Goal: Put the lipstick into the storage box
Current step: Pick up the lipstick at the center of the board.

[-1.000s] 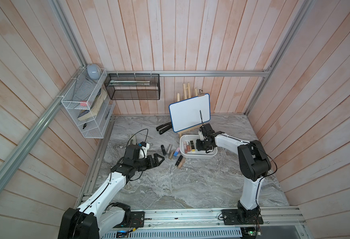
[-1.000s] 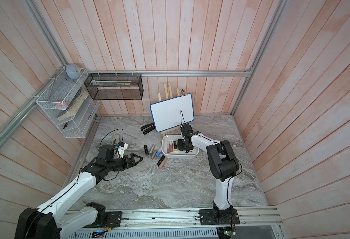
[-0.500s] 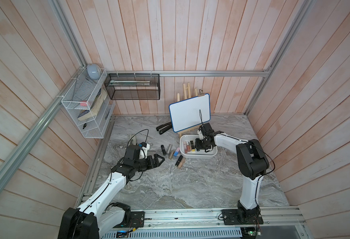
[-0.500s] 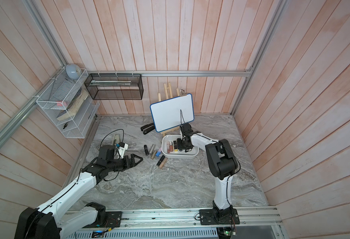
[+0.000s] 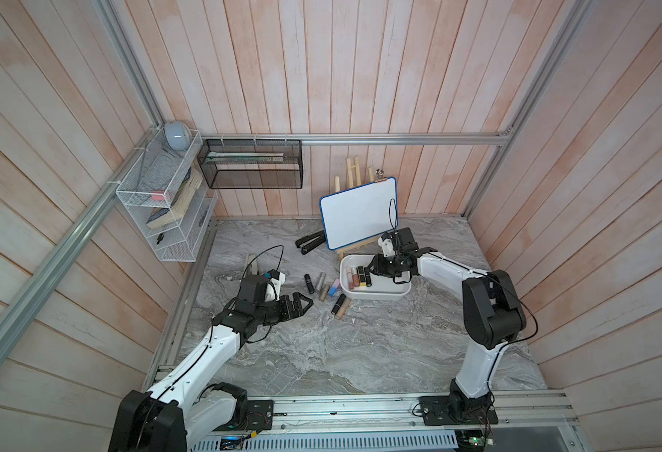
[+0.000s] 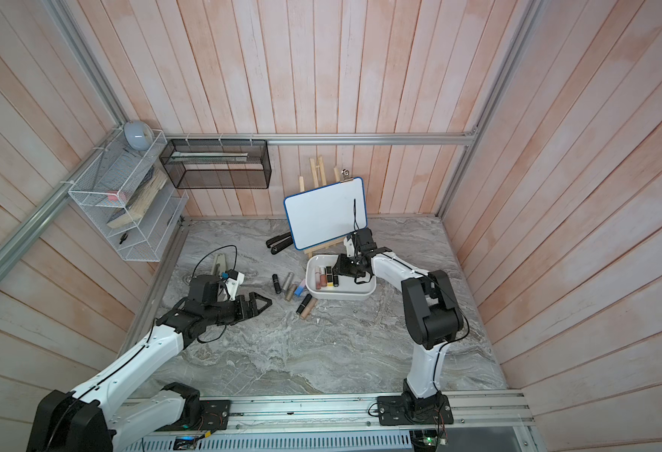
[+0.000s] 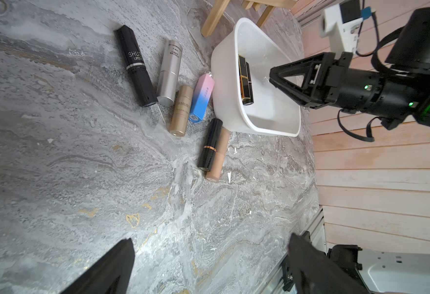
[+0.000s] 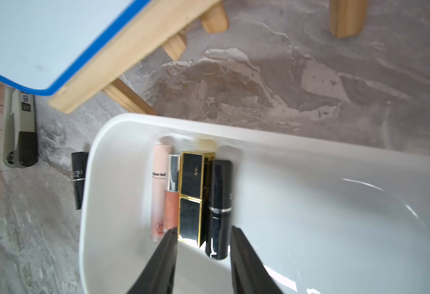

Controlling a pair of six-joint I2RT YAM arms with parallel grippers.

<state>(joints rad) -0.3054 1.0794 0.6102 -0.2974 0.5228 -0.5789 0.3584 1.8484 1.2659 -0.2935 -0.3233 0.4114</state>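
Note:
The black lipstick (image 5: 309,284) next to the silver lipstick is far from the storage box, so the robot's left gripper should lift it by its far end (image 5: 306,276) toward the right gripper.
The white storage box (image 5: 384,296) (image 6: 345,296) stands on the marble table in front of the easel. Several lipsticks lie side by side at its left end, among them a black-and-gold square one (image 8: 192,193) and a round black one (image 8: 220,203). My right gripper (image 8: 203,230) (image 5: 368,270) hovers open inside the box. The black lipstick's end lies between its fingertips, with gaps on both sides. Several more lipsticks lie on the table left of the box, such as a black one (image 7: 136,66) and a pink-blue one (image 7: 201,100). My left gripper (image 5: 307,303) (image 7: 211,240) hangs wide open, nothing in it, left of them.
A whiteboard on a wooden easel (image 5: 358,213) stands right behind the box, with a black stapler (image 5: 311,242) to its left. A black mesh basket (image 5: 251,164) and a white wire rack (image 5: 161,207) hang on the back-left walls.
The right gripper's jaws have spread apart over the box's left end. The left arm has not moved.

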